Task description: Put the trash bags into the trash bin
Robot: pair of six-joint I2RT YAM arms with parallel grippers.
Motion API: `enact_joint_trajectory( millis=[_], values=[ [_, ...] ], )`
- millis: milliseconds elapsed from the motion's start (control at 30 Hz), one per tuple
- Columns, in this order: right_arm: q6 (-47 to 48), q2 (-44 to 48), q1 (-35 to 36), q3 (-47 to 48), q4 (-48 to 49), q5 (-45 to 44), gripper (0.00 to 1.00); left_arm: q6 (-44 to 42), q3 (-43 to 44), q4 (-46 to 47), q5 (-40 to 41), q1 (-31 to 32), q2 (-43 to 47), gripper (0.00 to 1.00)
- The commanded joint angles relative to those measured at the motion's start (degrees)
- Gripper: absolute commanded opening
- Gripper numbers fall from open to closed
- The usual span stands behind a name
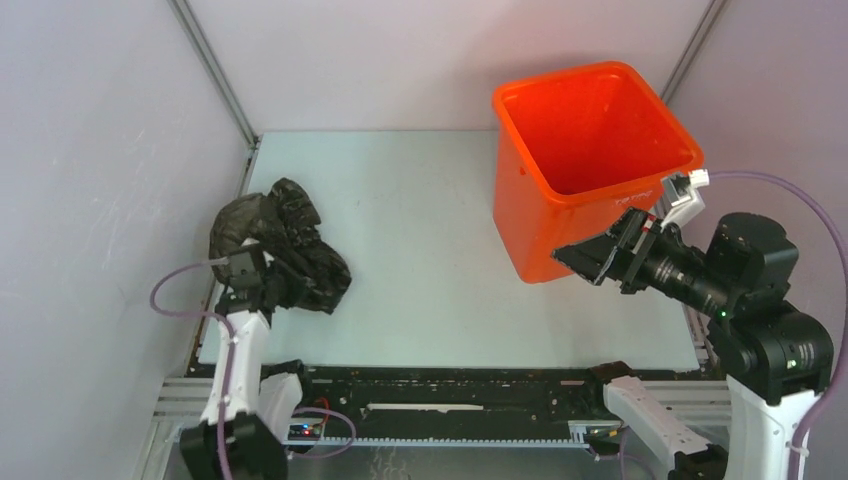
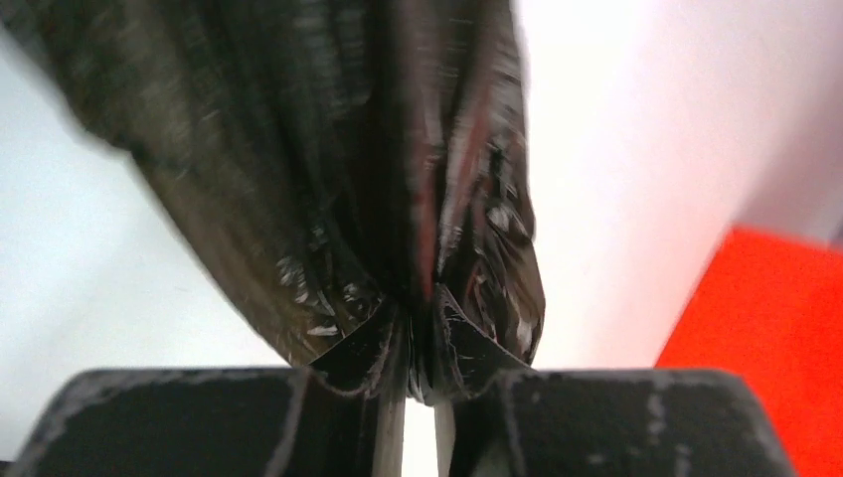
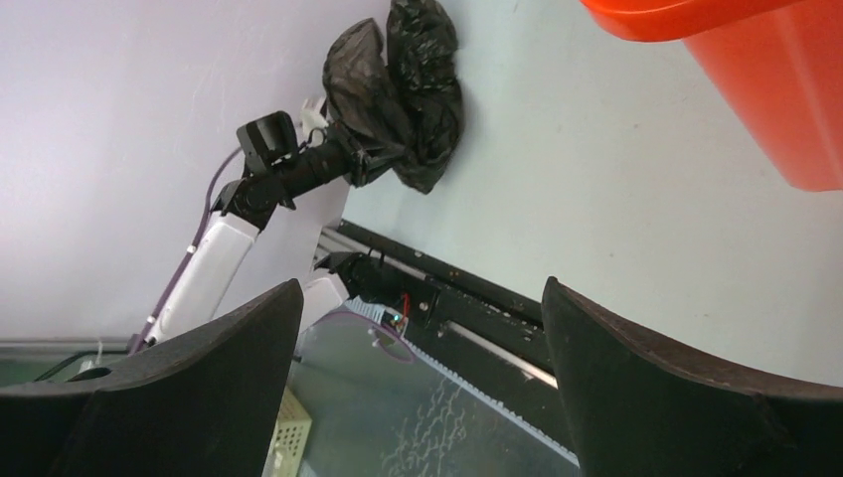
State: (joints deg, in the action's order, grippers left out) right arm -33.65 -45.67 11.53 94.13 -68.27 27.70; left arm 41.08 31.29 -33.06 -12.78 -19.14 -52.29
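The trash bags (image 1: 300, 245) are lying at the table's edge, a long way from the trash bin, so the robot's left gripper should lift them over to the table's middle (image 1: 425, 235) for the right gripper to take.
The black crinkly trash bags (image 1: 285, 243) lie bunched at the table's left edge. My left gripper (image 1: 283, 283) is shut on a fold of them; the left wrist view shows the plastic (image 2: 378, 179) pinched between the jaws, hanging in front of the camera. The bags also show in the right wrist view (image 3: 408, 94). The orange trash bin (image 1: 590, 150) stands upright at the back right, open and empty inside. My right gripper (image 1: 583, 262) is open and empty, just beside the bin's near lower side. A corner of the bin shows in the left wrist view (image 2: 765, 338) and the right wrist view (image 3: 775, 89).
The pale table (image 1: 430, 250) is walled by white panels at left, back and right. A black rail (image 1: 450, 385) runs along the near edge between the arm bases. A purple cable (image 1: 800, 200) loops beside the right arm.
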Motion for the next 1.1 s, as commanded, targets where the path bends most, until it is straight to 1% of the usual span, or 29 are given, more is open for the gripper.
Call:
enact_joint_trajectory(
  millis=[0, 100, 200, 333, 400, 500, 567, 633, 733, 800, 867, 933, 1000, 1067],
  values=[
    [0.9, -3.2, 1.9, 1.3, 2.3, 5.3, 1.0, -0.2, 2.7, -5.1, 2.4, 12.8, 8.7, 0.14],
    [-0.6, -4.9, 6.4, 2.1, 3.4, 4.3, 1.0, 2.8, 5.5, -5.2, 6.7, 22.7, 14.6, 0.13],
    [-1.8, -5.8, 13.7, 1.4, 5.0, 0.2, 1.0, 3.2, 10.4, -5.3, 11.6, 31.5, 16.9, 0.06],
    [-3.4, -7.5, 24.0, 1.8, 5.1, -6.1, 1.0, 0.5, 20.1, -7.1, 15.9, 41.1, 13.0, 0.02],
    [-3.7, -8.3, 28.6, 1.1, 6.0, -9.1, 1.0, -2.0, 26.7, -7.8, 16.4, 45.3, 9.4, 0.0],
    [-3.1, -10.0, 34.3, -0.2, 7.7, -13.6, 1.0, -5.8, 38.1, -8.9, 17.8, 51.4, 3.8, 0.0],
    [-2.2, -11.5, 36.3, -0.1, 8.8, -15.0, 1.0, -9.3, 45.3, -10.9, 20.4, 55.2, 0.7, 0.0],
    [-1.6, -13.4, 36.7, 1.9, 8.9, -15.1, 1.0, -13.2, 52.6, -14.0, 23.1, 57.6, -2.6, 0.0],
    [0.5, -16.2, 36.7, 7.4, 6.7, -16.2, 1.0, -19.3, 61.6, -16.8, 25.0, 58.7, -7.2, 0.0],
    [2.1, -17.1, 36.7, 9.8, 5.5, -18.5, 1.0, -24.3, 65.1, -15.4, 24.3, 59.0, -9.8, 0.0],
    [3.3, -17.4, 36.3, 11.2, 4.9, -21.9, 1.0, -29.7, 65.6, -12.0, 23.8, 59.4, -11.3, 0.0],
    [3.4, -17.5, 34.9, 11.9, 5.7, -24.9, 1.0, -32.8, 62.3, -5.6, 21.7, 59.4, -10.7, 0.0],
    [3.5, -17.5, 33.0, 11.5, 8.6, -26.1, 1.0, -34.3, 55.3, 3.3, 18.7, 59.5, -7.4, 0.0],
    [3.6, -18.5, 30.8, 11.7, 11.7, -24.3, 1.0, -35.3, 47.8, 12.8, 16.5, 59.5, -3.7, 0.0]
  ],
)
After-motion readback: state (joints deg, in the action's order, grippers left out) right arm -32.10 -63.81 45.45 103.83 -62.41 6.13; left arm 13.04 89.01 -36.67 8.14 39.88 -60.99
